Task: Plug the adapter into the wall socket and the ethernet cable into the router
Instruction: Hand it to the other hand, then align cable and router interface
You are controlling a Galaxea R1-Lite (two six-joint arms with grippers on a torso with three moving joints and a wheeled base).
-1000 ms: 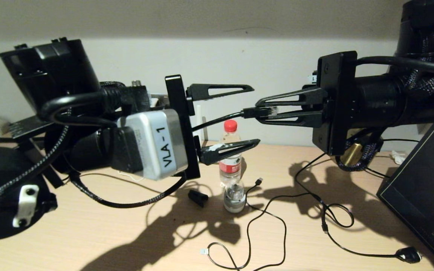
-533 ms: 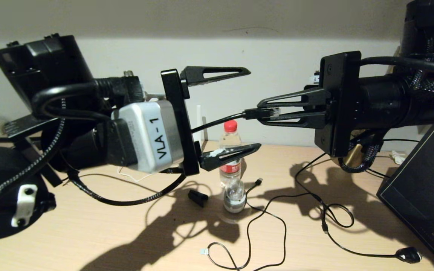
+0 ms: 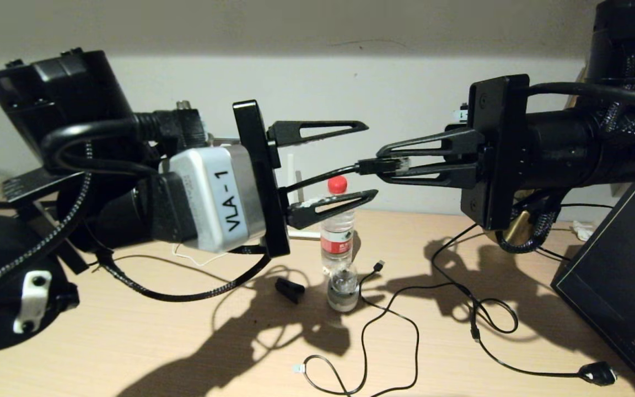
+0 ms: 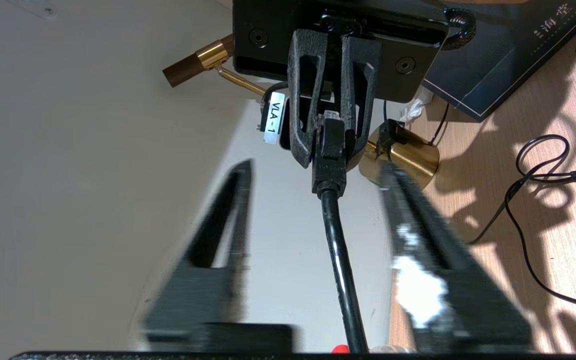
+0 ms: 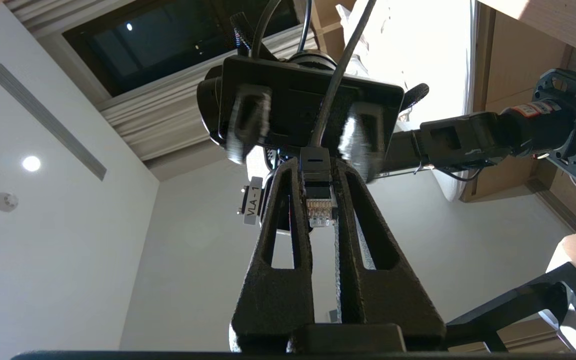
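Observation:
Next, my left gripper grabs the plug by its cable end (image 3: pixel 365 166) and takes it to the router, because the plug's clear tip (image 3: pixel 399 164) points into my right gripper.
My right gripper (image 3: pixel 383 164) is held up above the table, shut on the clear clip plug of the ethernet cable (image 3: pixel 317 177). In the right wrist view the plug (image 5: pixel 318 200) sits pinched between the fingertips of the right gripper (image 5: pixel 316 167). My left gripper (image 3: pixel 371 160) faces it, open, with the black cable running between its two fingers without touching them. The left wrist view shows the cable (image 4: pixel 338 240) in the gap of the left gripper (image 4: pixel 315 167). Of the router only white antennas (image 3: pixel 291 168) show behind the left gripper. The adapter and the wall socket are hidden.
A water bottle (image 3: pixel 337 231) with a red cap stands mid-table. Near it lie a small black clip (image 3: pixel 290 289), a thin cable with a flat plug (image 3: pixel 379 266) and a cord with a black mains plug (image 3: pixel 598 374). A dark box (image 3: pixel 620 275) and a brass stand (image 3: pixel 516 226) are at the right.
The left gripper's fingers spread wider, then came closer together round the cable, still apart. The left arm has risen a little. The right gripper holds the plug in the same place.

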